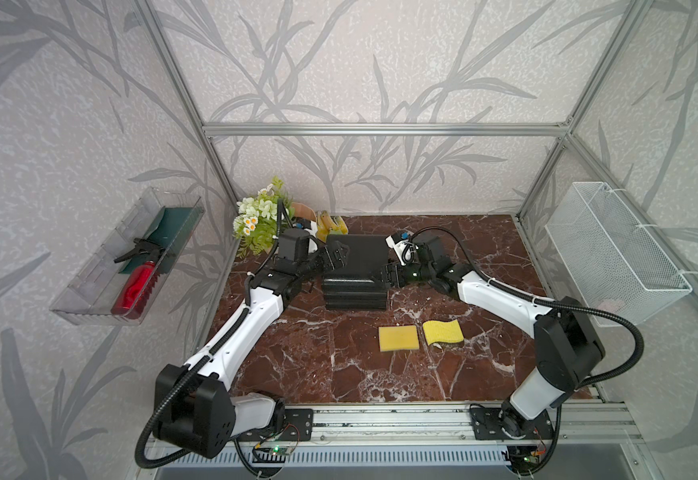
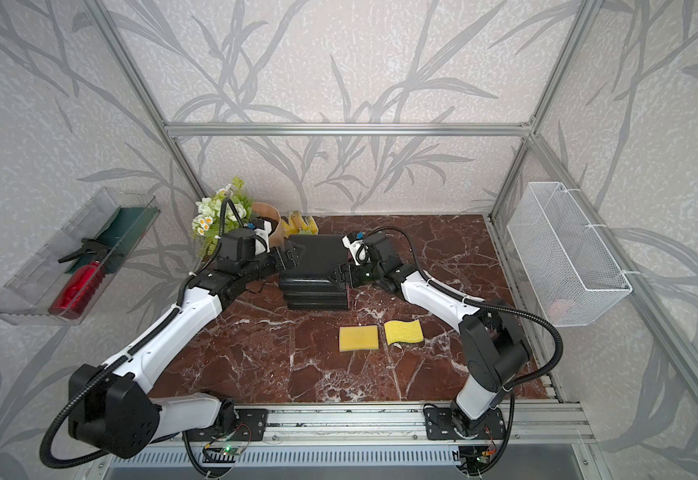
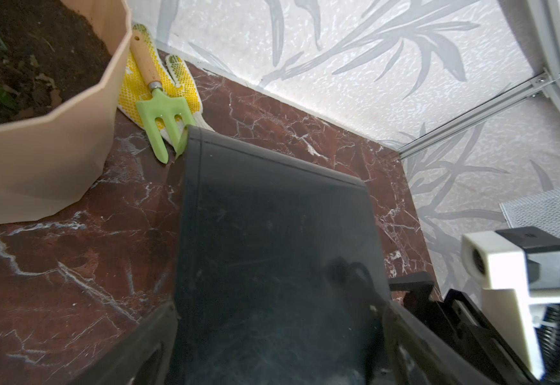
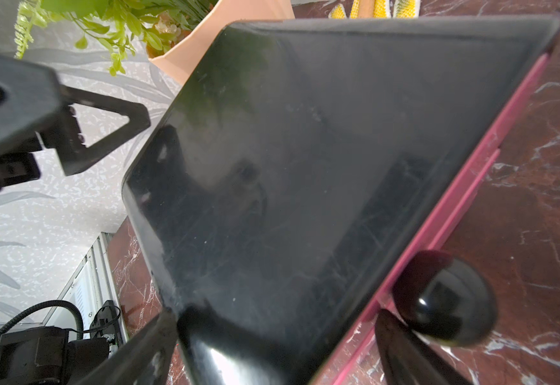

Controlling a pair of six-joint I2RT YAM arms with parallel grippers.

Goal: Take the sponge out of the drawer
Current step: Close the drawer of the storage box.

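My right gripper sits astride the unit's corner [image 4: 357,314] beside the black knob, so it should back off and face the drawers while my left gripper steadies the unit's top [image 1: 366,251].
The black drawer unit [image 1: 355,266] [image 2: 318,266] stands at mid-table with its drawers looking shut. Two yellow sponges lie on the marble in front of it: a flat one [image 1: 398,338] [image 2: 358,338] and a wavy one [image 1: 443,332] [image 2: 403,332]. My left gripper [image 1: 337,255] [image 3: 277,308] is open and straddles the unit's left top edge, so the black top [image 3: 272,250] fills the gap between its fingers. My right gripper [image 1: 391,276] [image 4: 275,315] is open astride the unit's front right corner [image 4: 305,150]. One of its fingers is beside a round black knob [image 4: 442,296].
A beige flower pot [image 3: 38,150] with a plant [image 1: 256,220] stands at the back left. Yellow gloves and a green hand fork [image 3: 162,113] lie behind the unit. A white wire basket [image 1: 613,253] hangs on the right wall. A clear tray holds a red spray bottle [image 1: 135,286] on the left wall.
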